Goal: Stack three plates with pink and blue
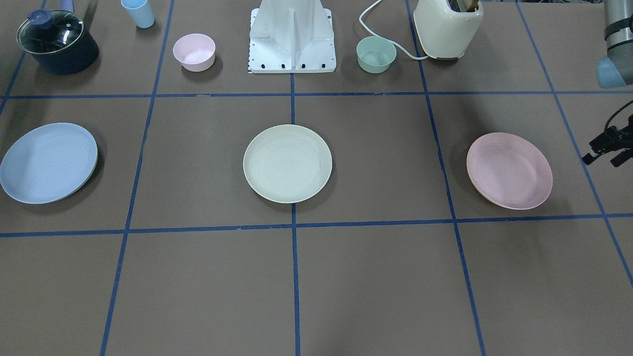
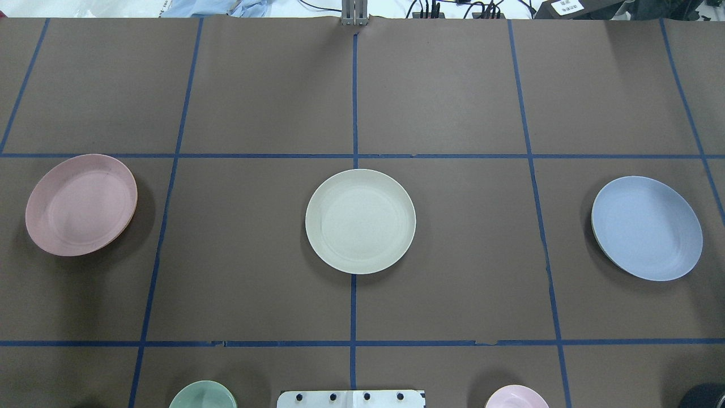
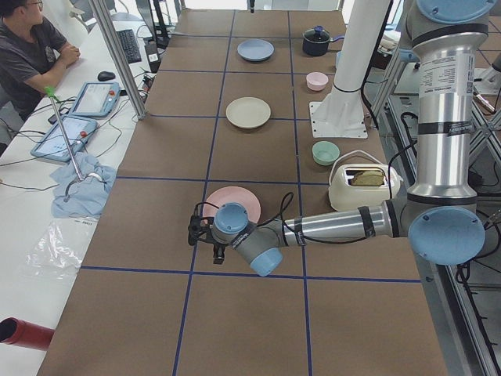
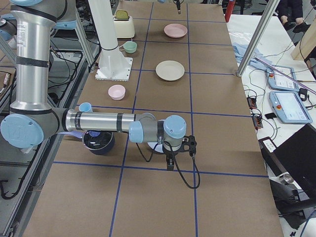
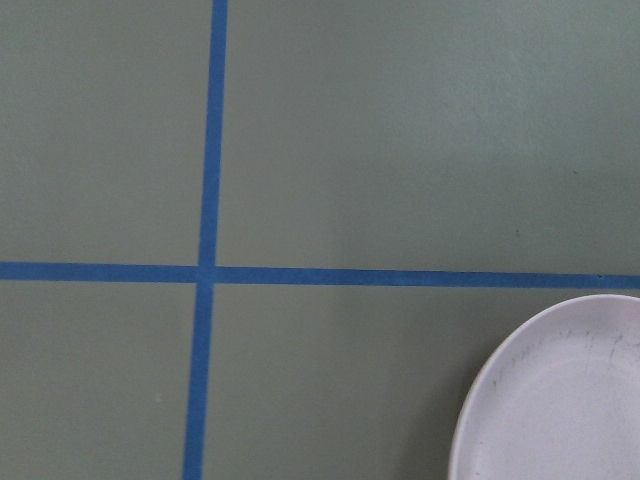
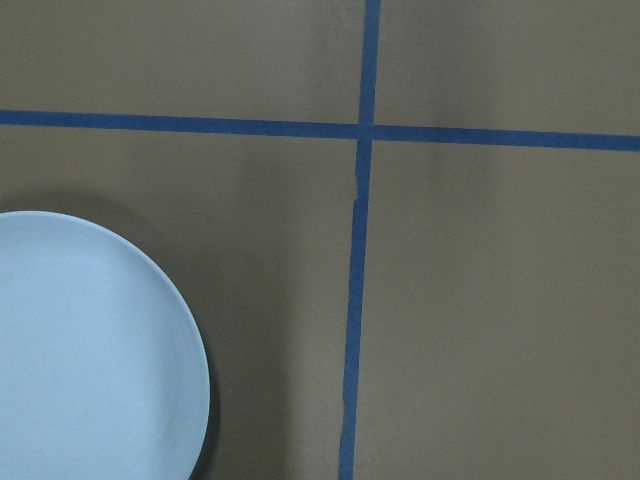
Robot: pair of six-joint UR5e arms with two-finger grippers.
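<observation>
The pink plate (image 1: pixel 509 171) should nest and almost hide the cream-green plate (image 1: pixel 288 163) when I lower it, since their round rims look just as wide as each other.
Three plates lie apart in a row on the brown table. The pink plate (image 1: pixel 509 170) (image 2: pixel 81 204) is on my left side, the cream-green plate (image 1: pixel 287 163) (image 2: pixel 360 221) in the middle, and the light blue plate (image 1: pixel 48 162) (image 2: pixel 647 228) on my right side. My left gripper (image 1: pixel 602 160) (image 3: pixel 206 249) hovers beyond the pink plate's outer side and looks open and empty. Its wrist view shows the pink plate's edge (image 5: pixel 560 400). My right gripper (image 4: pixel 181 159) hovers by the blue plate (image 6: pixel 90 350). It is open.
Along the robot's side stand a lidded dark pot (image 1: pixel 57 42), a blue cup (image 1: pixel 138 12), a small pink bowl (image 1: pixel 194 52), the white robot base (image 1: pixel 292 39), a small green bowl (image 1: pixel 376 54) and a cream toaster (image 1: pixel 447 27). An operator (image 3: pixel 31 47) sits beside the table.
</observation>
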